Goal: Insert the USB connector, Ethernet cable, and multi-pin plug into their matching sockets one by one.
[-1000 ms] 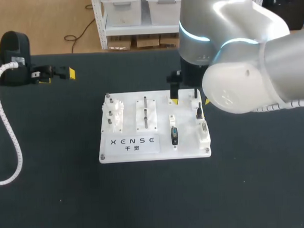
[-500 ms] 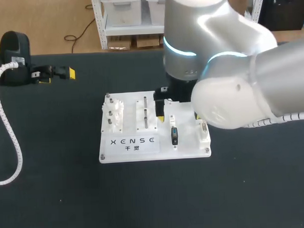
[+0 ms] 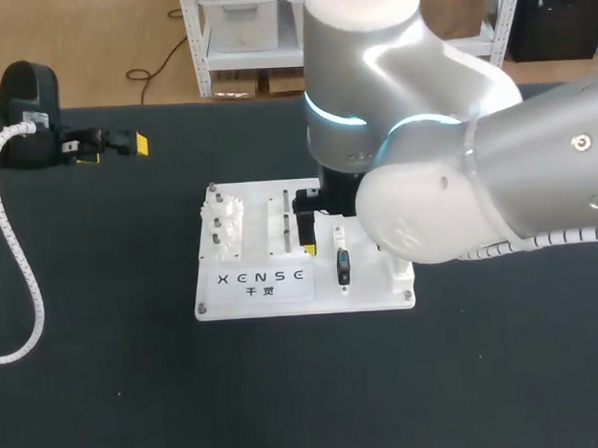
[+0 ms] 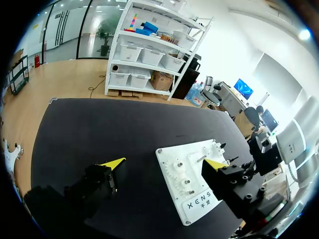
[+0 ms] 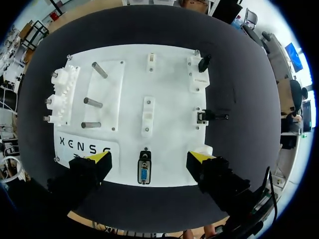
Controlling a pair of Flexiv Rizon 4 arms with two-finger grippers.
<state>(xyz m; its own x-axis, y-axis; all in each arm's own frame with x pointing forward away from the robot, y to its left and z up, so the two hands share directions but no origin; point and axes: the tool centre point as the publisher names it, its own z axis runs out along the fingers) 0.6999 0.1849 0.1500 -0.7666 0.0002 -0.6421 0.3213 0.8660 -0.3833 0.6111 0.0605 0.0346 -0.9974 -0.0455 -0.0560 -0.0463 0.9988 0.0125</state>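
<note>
The multi-pin plug (image 3: 344, 268) is in line with empty white holders (image 3: 340, 236), so it should come loose and show a small white holder when I lift it.
The white board (image 3: 257, 294) lies mid-table. On its front edge sits the multi-pin plug (image 5: 144, 172), dark with a blue face, also visible as the multi-pin plug (image 3: 343, 267) in the head view. My right gripper (image 5: 149, 158) hangs open above the board, one yellow tip on either side of that plug and apart from it. In the head view only its left fingertip (image 3: 310, 250) shows; the arm hides the other. A black connector (image 5: 204, 62) stands in a white block at the board's far right. Another small black connector (image 5: 211, 116) stands upright nearer. My left gripper (image 3: 113, 149) rests open and empty, far left.
White gears (image 5: 59, 97) and metal pegs (image 5: 93, 102) fill the board's left half. My right arm (image 3: 425, 180) covers the board's right side in the head view. A white coiled cable (image 3: 15, 254) runs down the table's left side.
My right arm has swung left and toward the front, carrying its gripper from the board's far right edge to above the multi-pin plug. The left arm has kept still.
</note>
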